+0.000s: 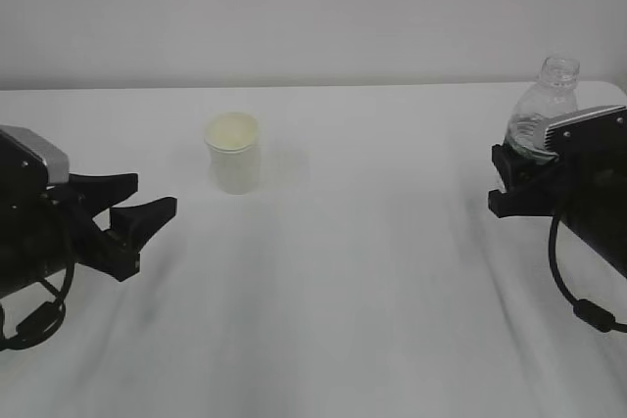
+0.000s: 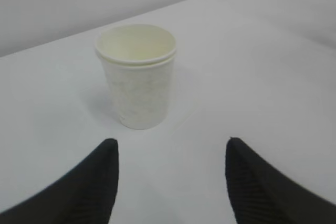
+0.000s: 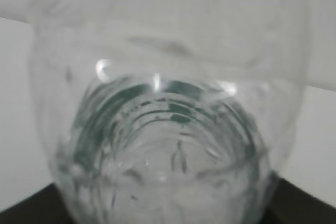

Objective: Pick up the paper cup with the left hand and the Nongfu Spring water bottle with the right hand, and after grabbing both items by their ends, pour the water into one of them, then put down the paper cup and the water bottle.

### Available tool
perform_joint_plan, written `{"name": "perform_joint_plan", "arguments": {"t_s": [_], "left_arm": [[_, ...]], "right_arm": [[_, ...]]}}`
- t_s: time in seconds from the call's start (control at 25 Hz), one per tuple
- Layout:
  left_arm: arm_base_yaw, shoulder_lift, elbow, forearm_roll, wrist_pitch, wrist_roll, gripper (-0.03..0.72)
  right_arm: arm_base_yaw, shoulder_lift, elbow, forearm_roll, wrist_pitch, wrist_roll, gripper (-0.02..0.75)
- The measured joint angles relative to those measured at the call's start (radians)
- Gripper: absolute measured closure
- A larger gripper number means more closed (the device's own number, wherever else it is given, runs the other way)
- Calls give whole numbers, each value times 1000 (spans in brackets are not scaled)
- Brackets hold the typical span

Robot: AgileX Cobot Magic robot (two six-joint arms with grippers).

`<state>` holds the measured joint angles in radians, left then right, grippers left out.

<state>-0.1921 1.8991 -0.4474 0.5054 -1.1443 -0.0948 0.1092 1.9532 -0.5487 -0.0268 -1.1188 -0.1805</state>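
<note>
The water bottle's narrow opening (image 1: 560,66) is open, so I expect water to run down in a thin stream into the paper cup when I tip the bottle (image 1: 541,116).
The white paper cup (image 1: 233,154) stands upright on the table left of centre, and nothing can be seen in its pale inside. In the left wrist view the paper cup (image 2: 137,77) lies just ahead of the jaws. My left gripper (image 1: 155,193) (image 2: 170,142) is open and low, a short way left of the cup and not touching it. At the far right, my right gripper (image 1: 505,183) is closed round the lower body of the clear, capless Nongfu Spring water bottle (image 1: 549,95), which leans slightly. This bottle (image 3: 168,129) fills the right wrist view, with its greenish ridged plastic showing.
A white cloth-covered table (image 1: 372,320) spreads under both arms, with a plain pale wall behind it. Black cables (image 1: 578,310) hang under the right arm and loop beside the left one.
</note>
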Motion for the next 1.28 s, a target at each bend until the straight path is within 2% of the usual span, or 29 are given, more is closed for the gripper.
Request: {"name": "perform_joint_plan", "arguments": {"t_s": [0.24, 0.56, 0.88, 1.12, 1.28], "left_arm": [[0, 104, -57, 39, 0, 2, 227], [0, 120, -63, -98, 0, 4, 216], [0, 180, -130, -99, 0, 17, 24], [0, 235, -186, -97, 0, 17, 1], [0, 281, -241, -86, 0, -39, -2]], "right_arm": [[0, -1, 0, 0, 0, -1, 308], [0, -1, 0, 0, 0, -1, 308], [0, -1, 0, 0, 0, -1, 308], [0, -1, 0, 0, 0, -1, 309], [0, -1, 0, 0, 0, -1, 309]]}}
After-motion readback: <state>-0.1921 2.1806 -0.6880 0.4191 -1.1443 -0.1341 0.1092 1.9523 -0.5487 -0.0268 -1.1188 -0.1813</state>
